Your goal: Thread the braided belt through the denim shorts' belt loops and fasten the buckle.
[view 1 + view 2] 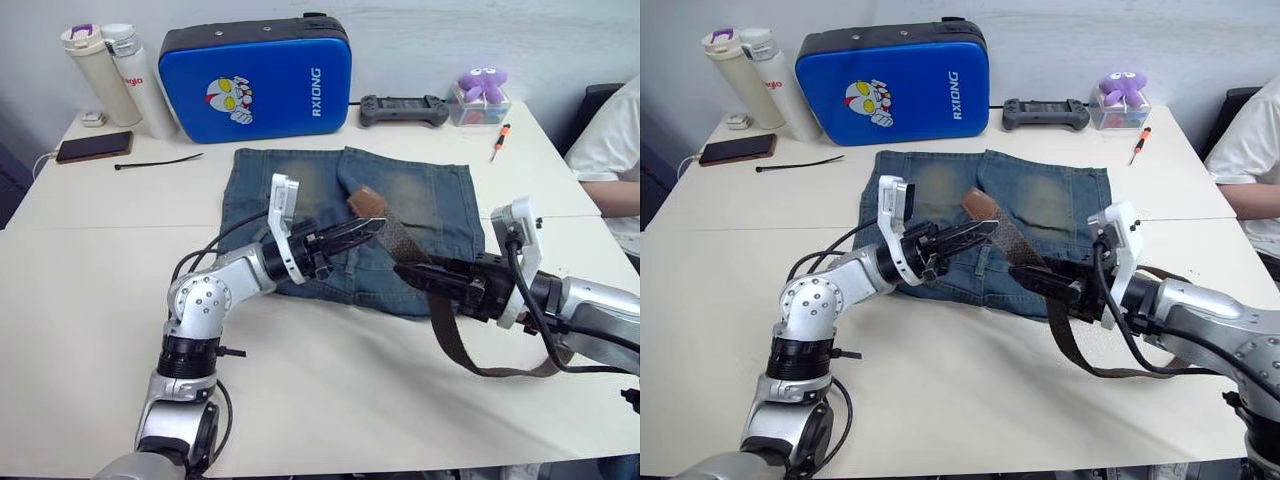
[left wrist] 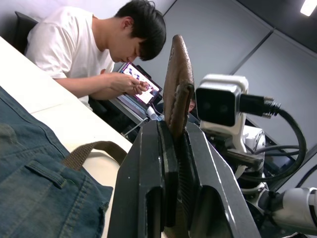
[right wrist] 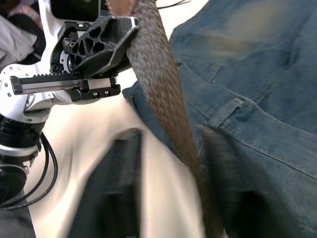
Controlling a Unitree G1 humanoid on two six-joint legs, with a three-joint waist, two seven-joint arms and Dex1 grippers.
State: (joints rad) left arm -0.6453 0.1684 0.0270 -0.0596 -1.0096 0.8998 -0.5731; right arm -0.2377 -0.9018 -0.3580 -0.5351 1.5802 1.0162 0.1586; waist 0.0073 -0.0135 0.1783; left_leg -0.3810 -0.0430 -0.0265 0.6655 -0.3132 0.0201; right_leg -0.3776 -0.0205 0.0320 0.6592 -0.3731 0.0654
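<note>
The braided belt [image 1: 402, 243] should stay flat through the belt loop when I thread it, because the tan leather end [image 1: 367, 202] sticks straight up past the fingers.
The denim shorts [image 1: 420, 200] lie flat at the middle of the table, waistband toward me. My left gripper [image 1: 372, 226] hovers over the waistband, shut on the braided belt [image 1: 400, 240] just below its tan leather end [image 1: 366, 203], which sticks up past the fingertips. From there the belt runs down between the fingers of my right gripper [image 1: 402, 268], which stand apart around it, then lies in a loop on the table's right side. A belt loop [image 3: 225, 113] shows on the waistband close by. The buckle is out of view.
At the back stand a blue case [image 1: 255, 80] and two bottles [image 1: 110, 75], with a phone [image 1: 93, 147], a black cable tie [image 1: 158, 161], a game controller [image 1: 403, 108], a purple toy [image 1: 482, 85] and a screwdriver [image 1: 498, 140]. A person [image 1: 610, 150] sits at the right.
</note>
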